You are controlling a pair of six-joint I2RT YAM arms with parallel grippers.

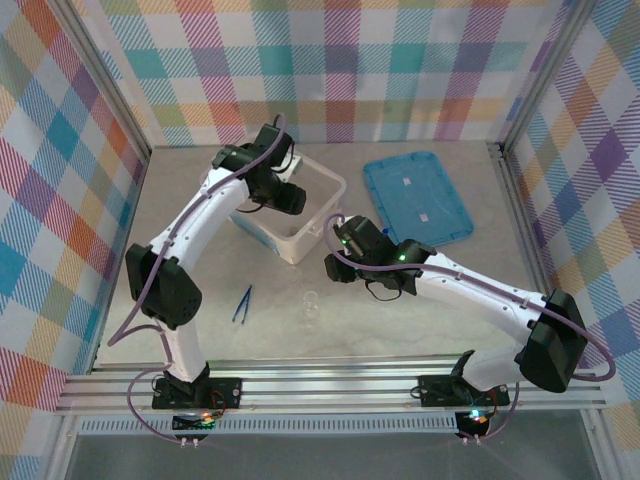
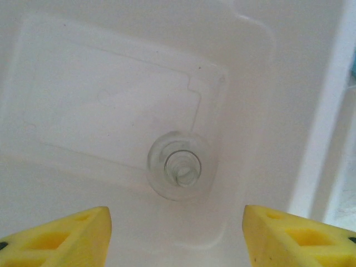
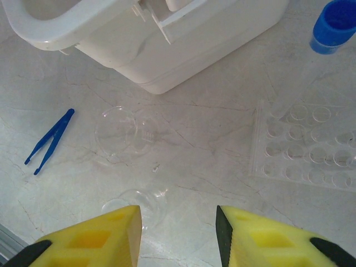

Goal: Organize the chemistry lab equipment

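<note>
I keep moving my open left gripper toward the small glass piece until its fingers straddle it, since the round flask stands upright in the white tub.
Looking down into the white tub, I see a small clear round flask standing upright on its floor. My left gripper hangs open above it, fingers wide apart and touching nothing. On the table outside lie the dark-blue tweezers, and a tiny clear beaker stands upright. My right gripper is open over bare table, with another small clear glass piece beside its left finger. A blue-capped tube shows at the upper right. From above, the left gripper is over the tub and the right gripper is next to it.
A clear plastic well plate lies on the table right of my right gripper. The flat blue lid rests at the back right. Tweezers and beaker lie in front of the tub. Metal frame posts border the table.
</note>
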